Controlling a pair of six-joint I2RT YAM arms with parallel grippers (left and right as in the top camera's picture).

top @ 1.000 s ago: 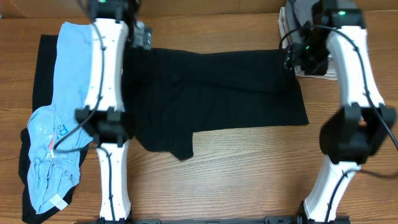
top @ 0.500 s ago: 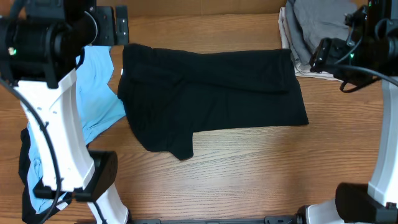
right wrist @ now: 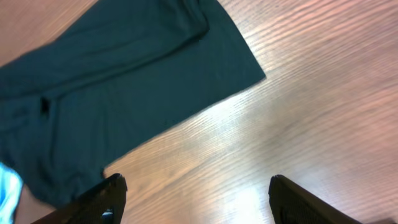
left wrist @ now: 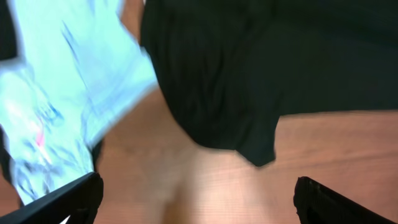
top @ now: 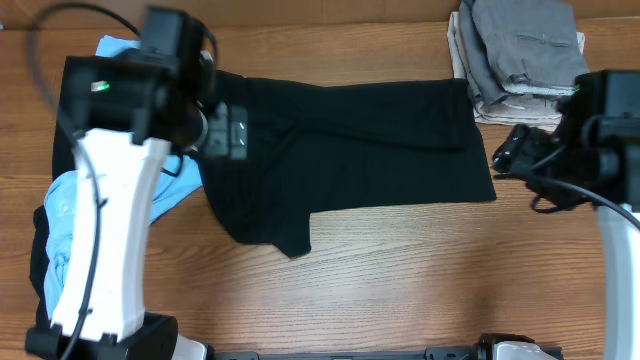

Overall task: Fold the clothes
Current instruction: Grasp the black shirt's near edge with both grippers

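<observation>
The black garment's flap point(top: 284, 234) sticks out past its front edge, so next my left gripper grabs and pulls in the flap while my right gripper holds the garment's opposite corner point(top: 482, 190).
A black garment point(top: 350, 140) lies spread flat across the middle of the wooden table, a flap hanging toward the front at its left. It also shows in the left wrist view point(left wrist: 261, 68) and the right wrist view point(right wrist: 124, 81). A light blue shirt point(top: 75, 215) lies crumpled at the left on another black garment point(top: 62, 120); it also shows in the left wrist view point(left wrist: 56, 87). My left gripper point(top: 228, 135) is open and empty above the black garment's left edge. My right gripper point(top: 512, 152) is open and empty just right of the garment's right edge.
A stack of folded grey and cream clothes point(top: 520, 55) sits at the back right corner. Bare wood point(top: 400, 290) runs along the front of the table.
Both arms have moved up over the table. The left gripper moved from the back to the garment's left edge; the right gripper moved forward from the folded stack to the garment's right edge.
</observation>
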